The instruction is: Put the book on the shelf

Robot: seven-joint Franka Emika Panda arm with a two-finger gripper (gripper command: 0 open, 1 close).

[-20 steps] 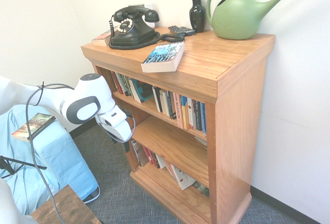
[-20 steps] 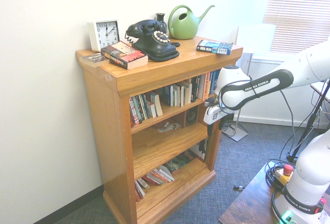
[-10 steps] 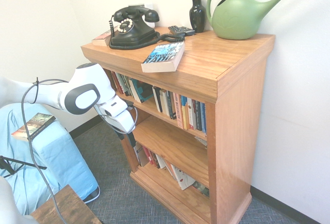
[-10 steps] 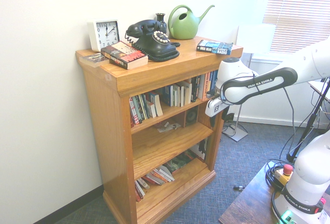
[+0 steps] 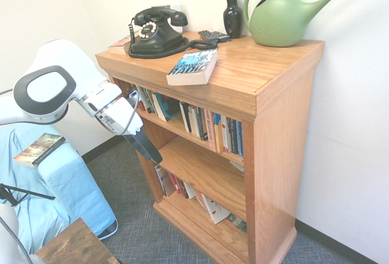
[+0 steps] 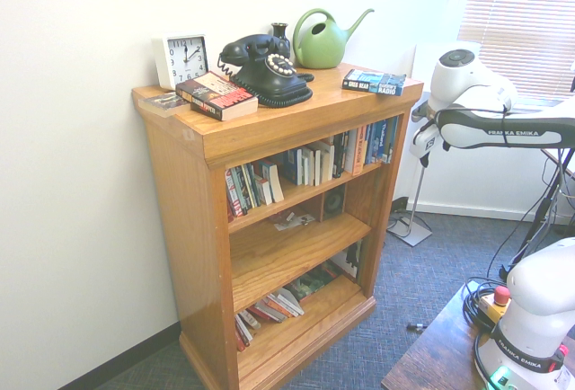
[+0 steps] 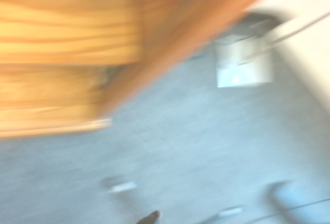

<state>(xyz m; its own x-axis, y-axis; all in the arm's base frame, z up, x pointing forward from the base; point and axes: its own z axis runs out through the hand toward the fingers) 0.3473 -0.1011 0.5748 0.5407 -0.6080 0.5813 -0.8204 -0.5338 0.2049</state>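
Note:
A gap [image 5: 174, 107] shows beside the shelf's leaning teal book, so the book [image 5: 193, 69] should slide in upright with room to spare when I push it.
The book [image 5: 193, 66] lies flat on the bookcase's top near its front edge, blue-teal cover up; the second exterior view shows the book [image 6: 373, 82] at the top's right end. The shelf [image 5: 182, 131], the upper inner tier [image 6: 296, 197], carries a row of upright books. My gripper [image 5: 152, 153] hangs in front of the bookcase's left side, about level with that tier, below and left of the book, pointing down. The gripper [image 6: 422, 158] is open and holds nothing. The wrist view is a blur of wood and grey carpet.
On the bookcase top stand a black telephone [image 5: 155, 30], a dark vase [image 5: 233, 14], a green watering can [image 5: 282, 17], a white clock [image 6: 182, 57] and a reddish book [image 6: 216, 95]. A thin paperback [image 5: 39, 148] lies on a blue-covered seat at the left.
The arm has swung up and away from the bookcase's front. The gripper rose from the middle tier's height to the upper tier's height. The book has not moved.

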